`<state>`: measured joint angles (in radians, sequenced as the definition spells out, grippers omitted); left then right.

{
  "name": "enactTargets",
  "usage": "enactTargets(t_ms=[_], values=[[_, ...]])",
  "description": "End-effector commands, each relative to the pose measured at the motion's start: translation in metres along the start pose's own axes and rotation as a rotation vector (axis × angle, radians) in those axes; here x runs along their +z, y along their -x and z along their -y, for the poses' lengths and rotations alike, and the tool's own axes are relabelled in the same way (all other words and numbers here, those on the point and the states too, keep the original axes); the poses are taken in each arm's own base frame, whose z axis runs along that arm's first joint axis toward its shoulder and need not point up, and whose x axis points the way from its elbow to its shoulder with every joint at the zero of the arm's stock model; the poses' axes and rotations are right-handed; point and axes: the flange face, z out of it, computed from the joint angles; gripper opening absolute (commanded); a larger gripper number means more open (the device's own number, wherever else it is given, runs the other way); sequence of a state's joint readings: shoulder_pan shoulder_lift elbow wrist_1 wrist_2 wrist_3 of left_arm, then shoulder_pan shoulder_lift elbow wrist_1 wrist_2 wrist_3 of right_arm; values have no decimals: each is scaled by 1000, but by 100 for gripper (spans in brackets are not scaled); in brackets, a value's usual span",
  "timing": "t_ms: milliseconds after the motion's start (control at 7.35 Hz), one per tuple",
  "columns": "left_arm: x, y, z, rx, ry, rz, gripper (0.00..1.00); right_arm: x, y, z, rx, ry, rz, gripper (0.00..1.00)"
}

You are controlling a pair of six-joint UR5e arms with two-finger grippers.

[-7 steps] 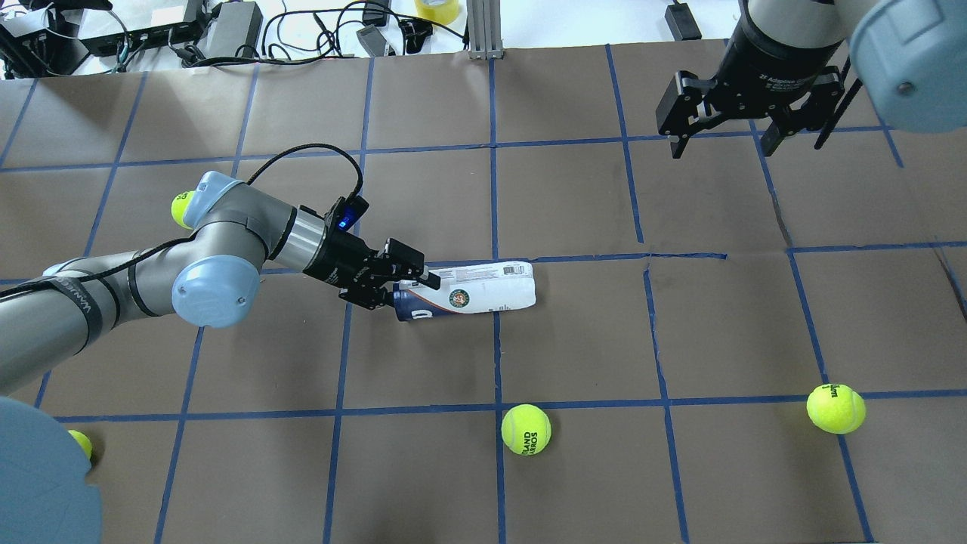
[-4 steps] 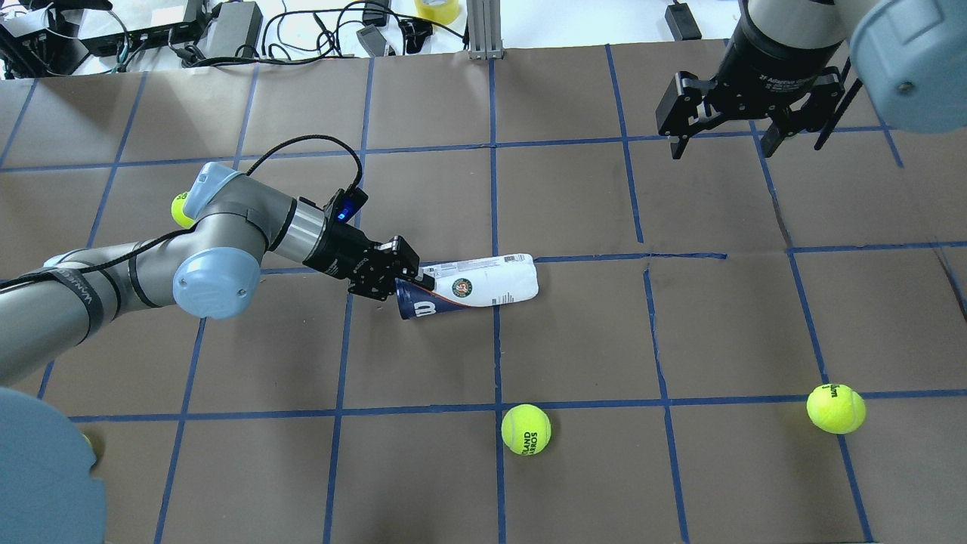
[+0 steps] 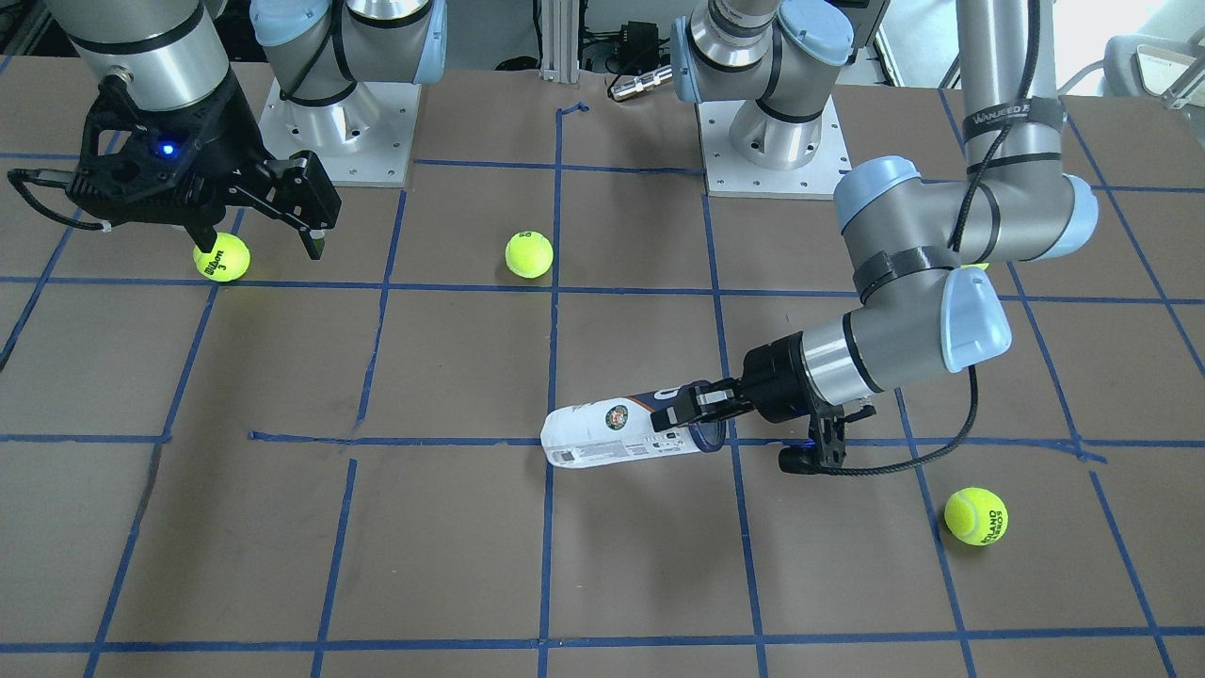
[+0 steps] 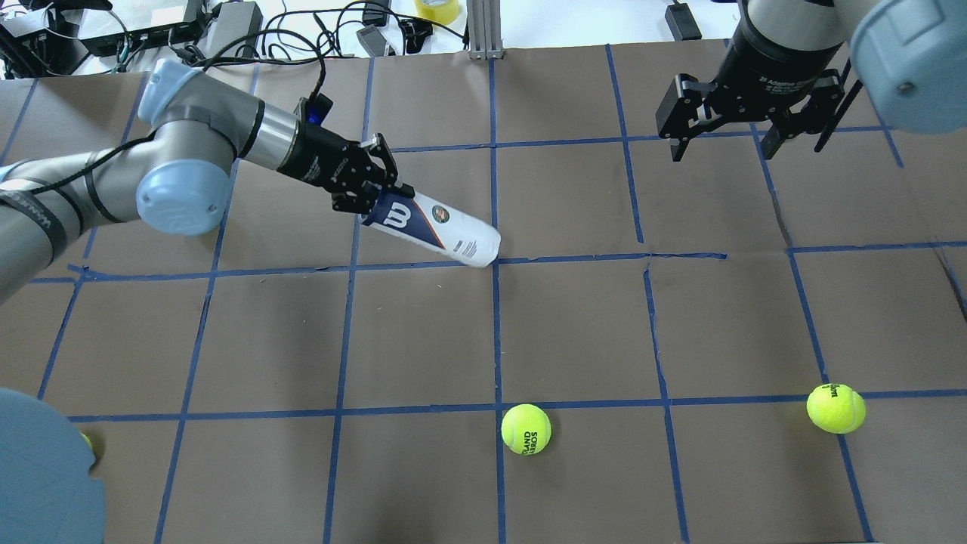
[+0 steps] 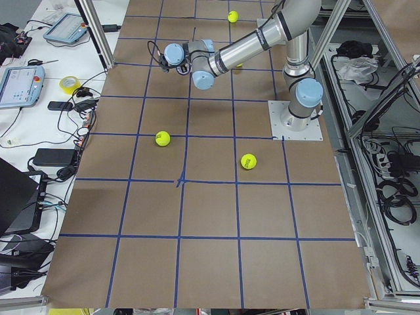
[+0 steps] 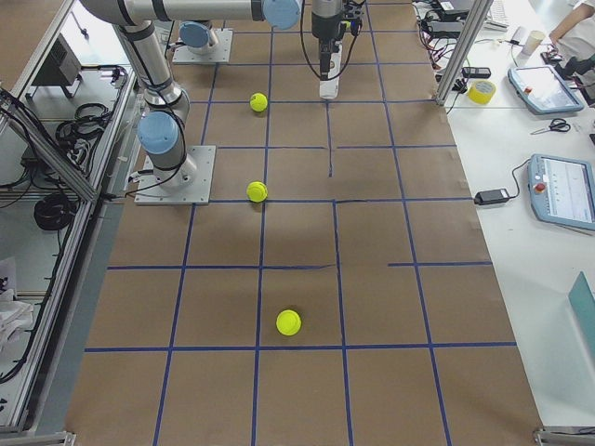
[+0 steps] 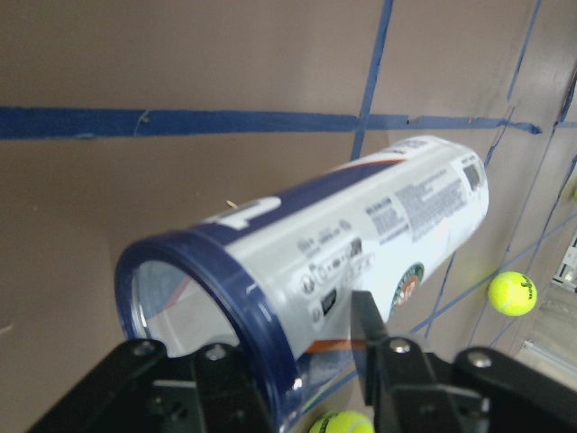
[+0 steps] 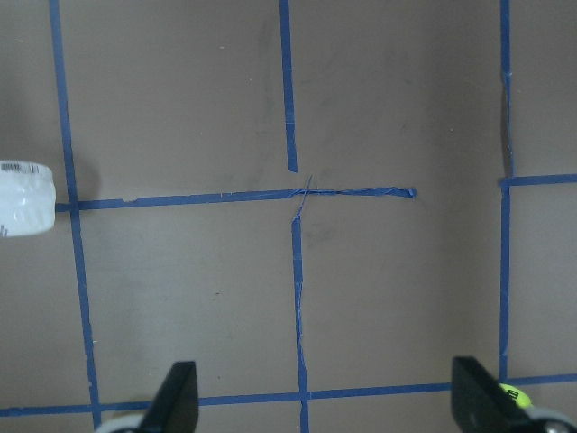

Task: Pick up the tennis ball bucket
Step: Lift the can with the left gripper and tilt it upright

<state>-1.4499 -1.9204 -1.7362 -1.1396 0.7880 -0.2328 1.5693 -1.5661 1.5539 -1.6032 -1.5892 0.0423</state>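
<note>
The tennis ball bucket (image 3: 616, 427) is still tilted in my left gripper. I should swing the bucket's base down and set the bucket upright on the brown table (image 3: 664, 531).
The tennis ball bucket (image 4: 434, 227) is a white, navy and orange can with a dark blue rim. My left gripper (image 4: 375, 198) is shut on its rim end and holds it tilted, base end low toward the table. The left wrist view shows the bucket (image 7: 361, 244) close up with one finger (image 7: 365, 347) against its outside wall. In the front-facing view the bucket (image 3: 612, 433) lies low, with the left gripper (image 3: 692, 414) at its rim. My right gripper (image 4: 721, 140) is open and empty, high at the far right. The bucket's base (image 8: 22, 209) shows at the left edge of the right wrist view.
Yellow-green tennis balls lie on the brown, blue-taped table: one at the near middle (image 4: 526, 429) and one at the near right (image 4: 835, 408). Another ball (image 3: 222, 258) sits below the right gripper (image 3: 259, 231). Cables and boxes (image 4: 151, 30) line the far edge.
My left gripper has raised the bucket's rim end and swung it toward the far side. The bucket went from lying flat to tilted. The right arm has stayed put.
</note>
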Motion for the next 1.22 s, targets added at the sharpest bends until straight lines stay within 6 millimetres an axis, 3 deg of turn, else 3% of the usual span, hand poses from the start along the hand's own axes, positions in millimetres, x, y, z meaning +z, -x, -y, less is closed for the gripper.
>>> enactTargets(t_ms=[0, 136, 408, 680, 816, 1088], values=[[-40, -41, 14, -36, -90, 31, 0, 0, 0, 0, -1, -4, 0, 100], [-51, -56, 15, -10, -137, 83, 0, 0, 0, 0, -1, -3, 0, 100], [-55, -93, 15, 115, -267, 357, 0, 0, 0, 0, -1, 2, 0, 100], [-58, -107, 10, 335, -278, 541, 0, 0, 0, 0, -1, 0, 0, 100], [-50, -107, 11, 353, -271, 565, 0, 0, 0, 0, -1, 2, 0, 100], [-4, -121, 6, 398, -276, 719, 0, 0, 0, 0, 1, 0, 0, 100]])
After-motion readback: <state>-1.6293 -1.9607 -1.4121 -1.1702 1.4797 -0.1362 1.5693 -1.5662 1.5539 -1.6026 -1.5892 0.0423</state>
